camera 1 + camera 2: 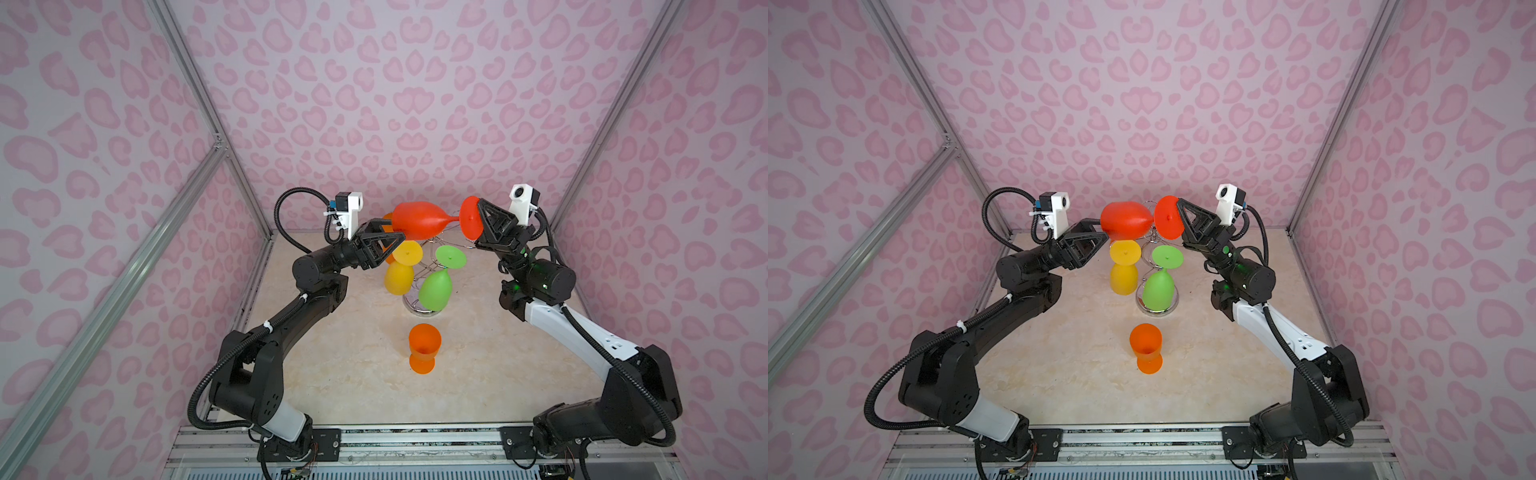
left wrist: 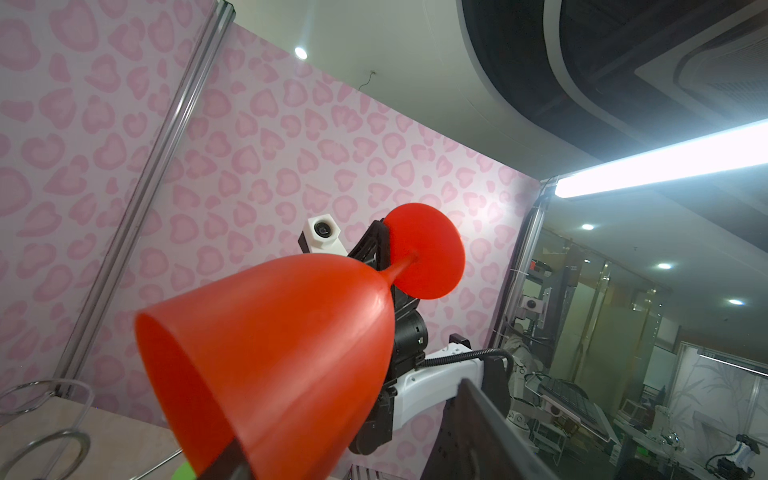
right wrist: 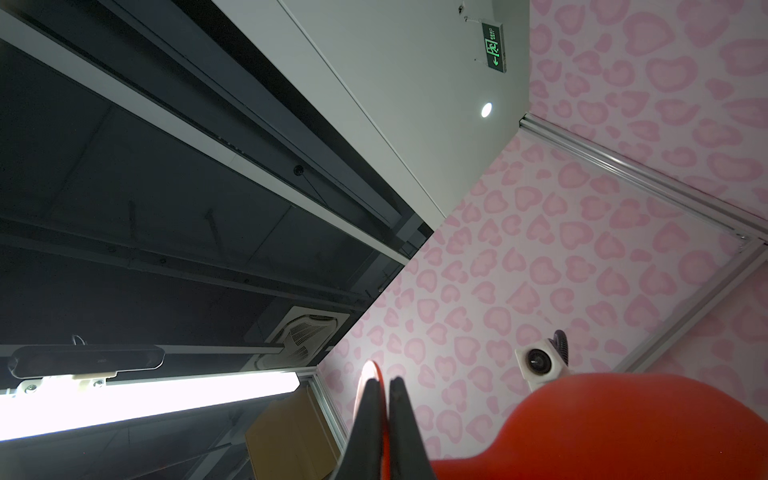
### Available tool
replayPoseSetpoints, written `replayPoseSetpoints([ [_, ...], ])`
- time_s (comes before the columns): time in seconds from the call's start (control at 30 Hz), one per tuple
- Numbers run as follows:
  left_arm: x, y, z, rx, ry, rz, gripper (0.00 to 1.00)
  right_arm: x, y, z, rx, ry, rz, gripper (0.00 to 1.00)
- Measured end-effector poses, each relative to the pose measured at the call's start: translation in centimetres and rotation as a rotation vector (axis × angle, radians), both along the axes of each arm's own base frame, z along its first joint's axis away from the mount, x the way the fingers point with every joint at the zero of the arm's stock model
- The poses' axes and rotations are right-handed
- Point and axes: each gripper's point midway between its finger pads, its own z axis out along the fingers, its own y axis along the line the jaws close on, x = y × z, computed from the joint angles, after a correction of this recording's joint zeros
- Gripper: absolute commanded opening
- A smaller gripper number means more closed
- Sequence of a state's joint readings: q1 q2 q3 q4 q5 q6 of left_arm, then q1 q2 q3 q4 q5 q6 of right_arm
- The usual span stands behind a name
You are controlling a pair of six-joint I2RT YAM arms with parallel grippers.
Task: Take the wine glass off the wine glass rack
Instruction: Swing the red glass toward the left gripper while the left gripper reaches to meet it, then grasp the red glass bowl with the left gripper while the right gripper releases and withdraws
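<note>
I need to take the red wine glass by its rim (image 1: 395, 219) with my left gripper and turn it upright, because my right gripper is holding it by the foot it must stand on.
A red wine glass (image 1: 419, 220) (image 1: 1125, 222) lies on its side in the air above the top of the chrome wine glass rack (image 1: 409, 305) (image 1: 1170, 306). My right gripper (image 1: 478, 204) (image 1: 1179, 204) (image 3: 386, 382) is shut on the edge of its round foot (image 2: 432, 249). My left gripper (image 1: 388, 230) (image 1: 1096, 230) stands at the mouth end of the bowl (image 2: 282, 353), jaws on either side. One finger (image 2: 478, 432) shows a gap to the bowl. In the left wrist view the stem is free of any wire.
A yellow glass (image 1: 399, 278) and a green glass (image 1: 434, 291) hang upside down on the rack. An orange glass (image 1: 424, 347) stands upright on the marble table (image 1: 353, 382) in front of it. Pink patterned walls enclose three sides.
</note>
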State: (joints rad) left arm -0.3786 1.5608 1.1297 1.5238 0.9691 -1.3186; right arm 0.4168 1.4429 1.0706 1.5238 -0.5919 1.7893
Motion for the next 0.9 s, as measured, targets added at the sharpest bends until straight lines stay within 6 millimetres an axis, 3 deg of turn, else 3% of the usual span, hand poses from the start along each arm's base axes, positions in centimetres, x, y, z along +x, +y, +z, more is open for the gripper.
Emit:
replayPoseSetpoints([
  [0.17,-0.3,0.0,0.1,-0.003,0.006,-0.014,0.25,0.3,0.2,-0.2,0.002,0.005,0.01,0.0],
  [0.37,-1.0,0.2,0.3,-0.009,-0.02,-0.03,0.07,1.6,0.2,-0.7,0.013,0.053,0.005,0.0],
  [0.5,-2.0,0.2,0.7,-0.004,-0.049,-0.045,0.02,3.0,0.4,-1.5,-0.011,0.109,-0.009,0.18],
  [0.67,-2.9,0.1,0.7,0.018,-0.061,-0.056,0.02,2.8,0.7,-2.0,-0.126,0.077,-0.051,0.44],
  [0.9,-6.9,0.9,2.5,0.059,-0.169,-0.059,0.02,3.6,-2.3,-2.0,-0.372,0.073,-0.325,0.67],
])
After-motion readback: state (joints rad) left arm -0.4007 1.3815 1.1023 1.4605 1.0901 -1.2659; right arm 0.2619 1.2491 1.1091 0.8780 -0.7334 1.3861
